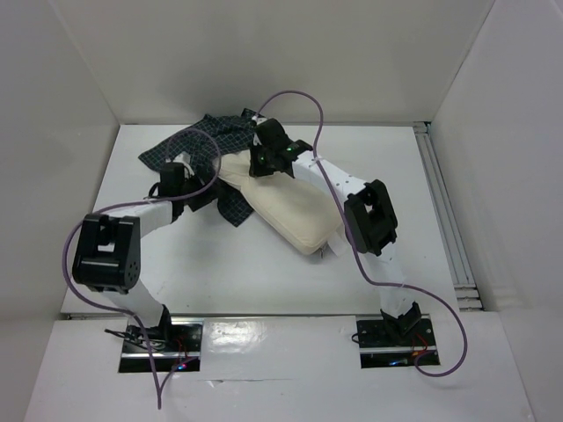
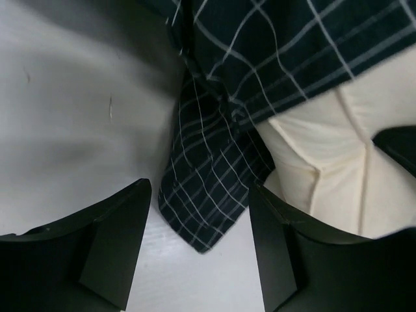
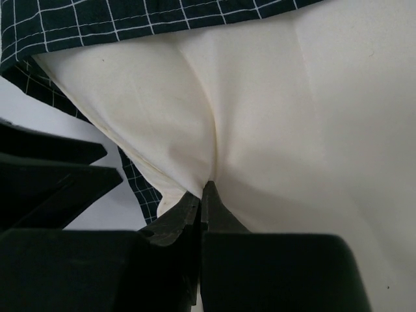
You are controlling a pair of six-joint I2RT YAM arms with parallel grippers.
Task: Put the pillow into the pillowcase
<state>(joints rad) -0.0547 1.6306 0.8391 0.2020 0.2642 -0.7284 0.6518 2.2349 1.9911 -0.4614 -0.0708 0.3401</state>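
My right gripper is pinching the pillow near the pillowcase edge with most of the pillow outside, so it should let go and grab the pillow's near end.
The cream pillow lies slantwise mid-table, its far end under the dark checked pillowcase. My right gripper sits over the pillow's far end and is shut, pinching a fold of pillow fabric at its tips. The pillowcase edge lies across the top of that view. My left gripper is open at the pillow's left side. In the left wrist view a hanging pillowcase corner lies just ahead of its spread jaws, untouched, with the pillow to the right.
White walls enclose the table on three sides. A metal rail runs along the right edge. Purple cables loop over both arms. The left gripper's dark fingers show at the left of the right wrist view.
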